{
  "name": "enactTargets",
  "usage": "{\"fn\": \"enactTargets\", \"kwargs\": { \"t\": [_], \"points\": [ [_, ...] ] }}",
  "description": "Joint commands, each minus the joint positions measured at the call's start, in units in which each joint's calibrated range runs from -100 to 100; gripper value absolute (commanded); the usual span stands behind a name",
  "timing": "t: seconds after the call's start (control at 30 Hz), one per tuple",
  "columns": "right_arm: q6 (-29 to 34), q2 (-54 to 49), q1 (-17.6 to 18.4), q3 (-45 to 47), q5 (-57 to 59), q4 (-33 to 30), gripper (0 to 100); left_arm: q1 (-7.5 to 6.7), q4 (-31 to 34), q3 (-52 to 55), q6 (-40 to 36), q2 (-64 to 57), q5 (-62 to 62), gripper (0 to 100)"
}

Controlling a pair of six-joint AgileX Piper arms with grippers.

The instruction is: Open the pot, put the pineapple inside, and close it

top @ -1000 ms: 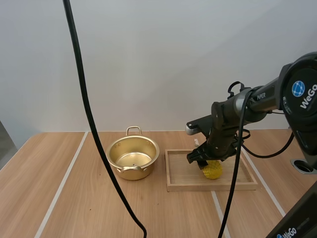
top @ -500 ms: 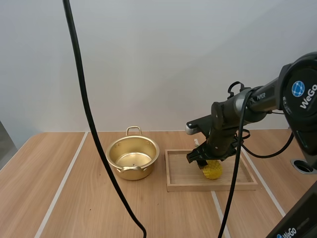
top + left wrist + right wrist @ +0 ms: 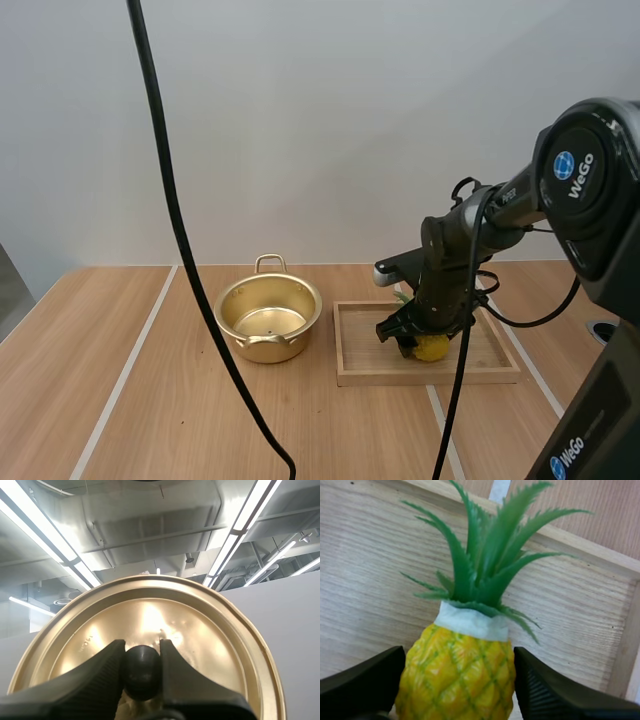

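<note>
My gripper will bring the green leaves [image 3: 482, 565] along still fanned out when it lifts the pineapple's yellow body, because a white band [image 3: 472, 621] goes around the pineapple's neck.
The gold pot [image 3: 268, 320] stands lidless at mid table. To its right, a yellow pineapple [image 3: 432, 348] with green leaves lies in the wooden tray [image 3: 420, 378]. My right gripper [image 3: 413, 336] is down over it. In the right wrist view the pineapple [image 3: 465, 655] rests on the tray floor [image 3: 370, 580], and the right gripper [image 3: 459, 690] is open, its black fingers [image 3: 365, 685] close on either side of the yellow body. The left gripper [image 3: 142, 652] is shut on the black knob [image 3: 142, 672] of the gold lid [image 3: 150, 615], held off the pot.
Bare wooden table lies left of the pot and in front of the tray. The tray's raised rim [image 3: 600, 555] runs just past the pineapple's leaves.
The right gripper has dropped lower over the pineapple and shifted slightly left; its fingers now flank the fruit. Pot and tray have not moved.
</note>
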Motion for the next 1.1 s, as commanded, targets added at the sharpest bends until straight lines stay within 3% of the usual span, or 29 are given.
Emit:
{"fn": "enactTargets", "kwargs": {
  "t": [0.0, 0.03, 0.1, 0.13, 0.7, 1.07],
  "points": [
    [0.37, -0.09, 0.03, 0.12, -0.26, -0.21, 98, 0.05, 0.02, -0.36, -0.37, -0.35, -0.63, 0],
    [0.37, -0.09, 0.03, 0.12, -0.26, -0.49, 82, 0.05, 0.02, -0.36, -0.37, -0.35, -0.63, 0],
    [-0.81, -0.09, 0.03, 0.12, 0.38, -0.49, 34, 0.05, 0.02, -0.36, -0.37, -0.35, -0.63, 0],
    [-1.15, -0.09, 0.03, 0.12, 0.45, -0.49, 2, 0.05, 0.02, -0.36, -0.37, -0.35, -0.63, 0],
    [-1.15, -0.62, 0.03, -0.04, -5.37, -0.49, 0, 0.05, 0.02, -0.36, -0.37, -0.35, -0.63, 0],
    [-1.15, -19.52, 0.03, -0.72, -32.04, -0.13, 0, 0.05, 0.02, -0.36, -0.37, -0.35, -0.63, 0]
  ]
}}
